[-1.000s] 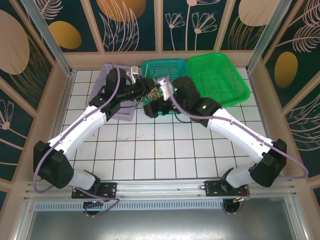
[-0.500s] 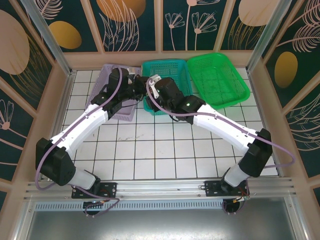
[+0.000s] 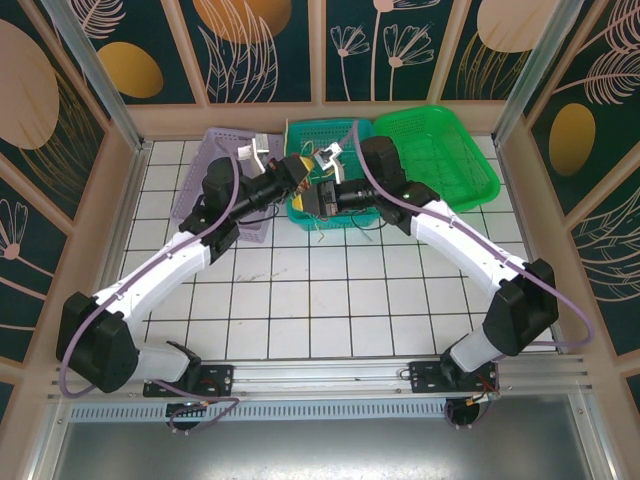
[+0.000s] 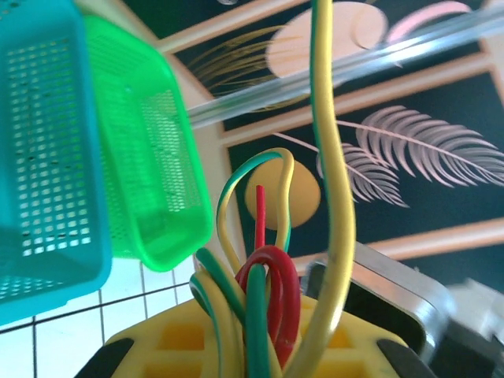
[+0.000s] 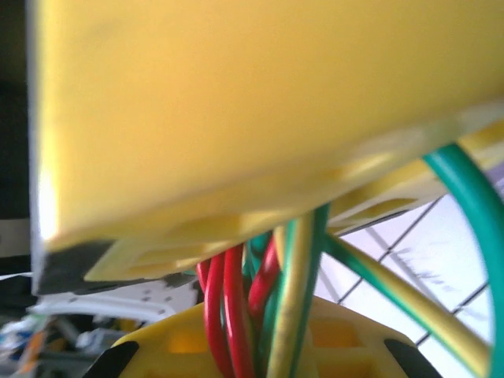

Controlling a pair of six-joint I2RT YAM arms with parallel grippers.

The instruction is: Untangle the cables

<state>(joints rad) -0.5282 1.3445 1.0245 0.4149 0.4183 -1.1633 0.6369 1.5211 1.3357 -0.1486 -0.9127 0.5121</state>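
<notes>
Red and yellow-green cables together are clamped in my right gripper near my left gripper, so my right gripper should open and pull out mainly a green cable.
The cables are a small tangle held in the air between my two grippers, in front of the teal basket. My left gripper is shut on them. In its wrist view, red, green and yellow-green wires rise in loops from between its yellow jaws. My right gripper faces it, almost touching, and is shut on the same bundle. Red and yellow-green strands run down between its jaws. A few thin wire ends hang below.
Three baskets stand along the back wall: purple, teal and bright green. A broad blurred yellow surface hangs right above the right jaws. The white tiled table lies in front of the arms.
My right gripper has closed on the cable bundle next to the left gripper, after swinging in toward it. The left gripper has kept its hold and shifted slightly.
</notes>
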